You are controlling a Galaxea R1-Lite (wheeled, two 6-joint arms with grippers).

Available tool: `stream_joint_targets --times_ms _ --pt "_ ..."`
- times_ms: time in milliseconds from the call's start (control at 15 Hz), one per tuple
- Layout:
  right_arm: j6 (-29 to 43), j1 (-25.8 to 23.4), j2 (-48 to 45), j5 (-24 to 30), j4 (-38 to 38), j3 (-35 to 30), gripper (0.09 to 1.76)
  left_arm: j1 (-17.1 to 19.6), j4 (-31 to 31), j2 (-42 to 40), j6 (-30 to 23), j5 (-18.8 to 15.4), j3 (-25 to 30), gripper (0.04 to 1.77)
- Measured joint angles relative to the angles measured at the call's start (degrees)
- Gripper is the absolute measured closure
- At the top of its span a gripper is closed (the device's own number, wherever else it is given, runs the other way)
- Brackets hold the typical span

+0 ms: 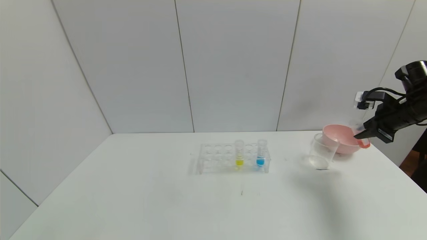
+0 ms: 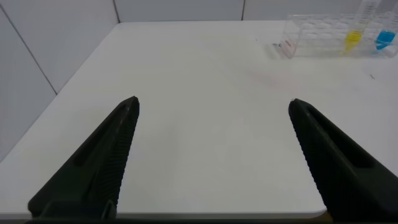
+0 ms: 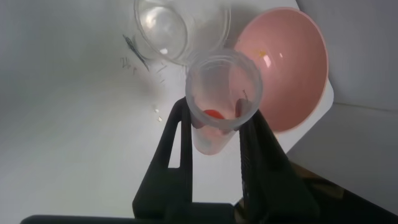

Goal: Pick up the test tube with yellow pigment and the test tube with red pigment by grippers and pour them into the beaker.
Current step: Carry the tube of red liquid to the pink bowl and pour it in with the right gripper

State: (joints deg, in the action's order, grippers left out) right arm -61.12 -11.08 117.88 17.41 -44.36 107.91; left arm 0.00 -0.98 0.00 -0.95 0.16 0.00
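Next, I bring the red tube back to the beaker's opening [image 1: 325, 140] with my right gripper before I tip it to pour, because the red tube's opening [image 1: 354, 123] is over the pink bowl.
My right gripper [image 1: 361, 135] is shut on the test tube with red pigment [image 1: 363, 142] and holds it in the air over the pink bowl, right of the clear beaker [image 1: 322, 152]. In the right wrist view the red tube [image 3: 221, 106] sits between the black fingers [image 3: 179, 134], its open mouth toward the camera, with the beaker [image 3: 180, 28] beyond it. The test tube with yellow pigment [image 1: 239, 153] stands upright in the clear rack [image 1: 213, 160] at the table's middle; it also shows in the left wrist view [image 2: 354, 34]. My left gripper [image 2: 213, 106] is open and empty above the table's left part.
A blue-liquid tube [image 1: 260, 153] stands in the rack right of the yellow one. A pink bowl [image 1: 342, 138] sits behind and right of the beaker, near the table's right edge. The white table [image 1: 166, 200] is backed by grey wall panels.
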Motion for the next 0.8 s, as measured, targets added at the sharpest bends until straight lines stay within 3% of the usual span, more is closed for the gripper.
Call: stream_joint_targets --times_ms 133,333,800 --pt "-2.2 -0.4 1.3 -3.9 -5.2 4.4 1.34 0.0 0.0 0.0 0.0 0.0 0.0 0.09" --pt "-5.1 0.0 2.5 -9.6 -5.8 6.0 1.34 0.0 0.0 0.0 0.0 0.0 0.0 0.09" --pt "-6.4 4.6 4.2 -13.6 -2.9 6.7 1.34 0.0 0.0 0.0 0.0 0.0 0.0 0.09"
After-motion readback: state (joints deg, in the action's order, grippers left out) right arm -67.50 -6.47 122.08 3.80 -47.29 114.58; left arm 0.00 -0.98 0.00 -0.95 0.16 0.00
